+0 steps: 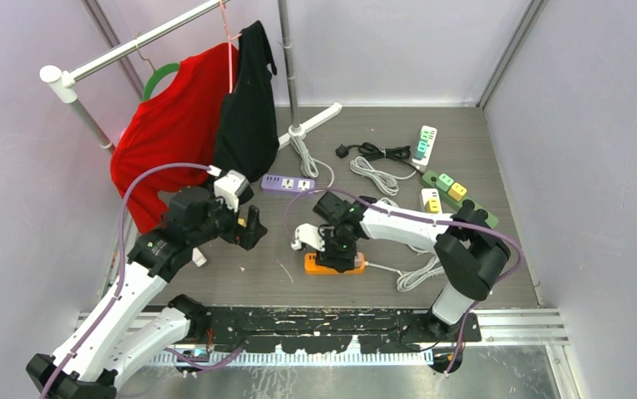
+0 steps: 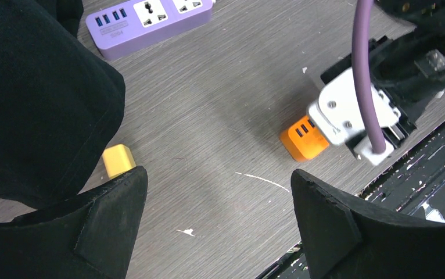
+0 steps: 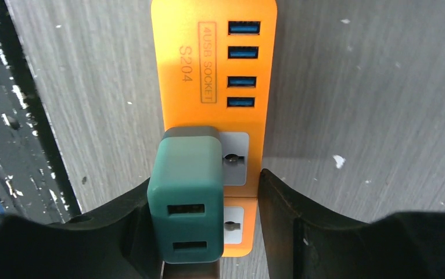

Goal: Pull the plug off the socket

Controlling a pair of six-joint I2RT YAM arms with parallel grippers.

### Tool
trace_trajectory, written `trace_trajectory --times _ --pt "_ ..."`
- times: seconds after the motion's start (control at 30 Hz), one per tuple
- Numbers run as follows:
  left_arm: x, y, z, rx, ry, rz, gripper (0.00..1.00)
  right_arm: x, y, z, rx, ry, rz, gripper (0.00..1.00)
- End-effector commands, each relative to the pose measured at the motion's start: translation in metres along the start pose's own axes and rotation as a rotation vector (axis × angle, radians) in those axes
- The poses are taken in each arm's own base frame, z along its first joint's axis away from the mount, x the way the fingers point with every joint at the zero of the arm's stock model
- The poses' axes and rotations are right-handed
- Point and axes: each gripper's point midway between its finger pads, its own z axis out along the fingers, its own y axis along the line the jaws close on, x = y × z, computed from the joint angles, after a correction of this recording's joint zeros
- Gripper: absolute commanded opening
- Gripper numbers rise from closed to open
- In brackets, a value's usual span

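Note:
The dark green plug and the orange power strip's edge point(image 3: 258, 156) are both between my right gripper's fingers, so next my right gripper moves away while my left gripper reaches for the power strip's USB end point(image 1: 311, 263).
A dark green USB plug point(image 3: 188, 197) sits in the orange power strip point(image 3: 217, 64) near its end. The strip also shows in the top view point(image 1: 319, 266) and the left wrist view point(image 2: 301, 136). My right gripper point(image 3: 205, 224) is lowered over the plug with its jaws on either side. The left finger point(image 3: 121, 226) touches the plug's left side. The right finger point(image 3: 301, 226) is at the strip's right edge, with a gap to the plug. My left gripper point(image 2: 217, 224) is open and empty above bare table, left of the strip.
A purple power strip point(image 1: 288, 184) lies behind the orange one. White and green strips with green and yellow plugs and coiled cables point(image 1: 432, 179) are at the back right. A rack with red and black shirts point(image 1: 215, 116) stands at the back left. A small yellow block point(image 2: 117, 158) lies by my left finger.

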Motion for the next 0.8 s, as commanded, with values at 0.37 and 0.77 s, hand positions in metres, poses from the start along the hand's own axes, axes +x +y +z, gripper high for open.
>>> trace_trajectory --times 0.37,0.77 --pt "-0.018 -0.02 -0.002 0.116 -0.083 0.028 0.92 -0.028 0.015 -0.071 -0.084 -0.225 0.062 0.83" --pt "-0.07 -0.094 -0.023 0.545 -0.311 -0.214 0.97 -0.054 0.032 -0.182 -0.012 -0.702 -0.03 0.95"
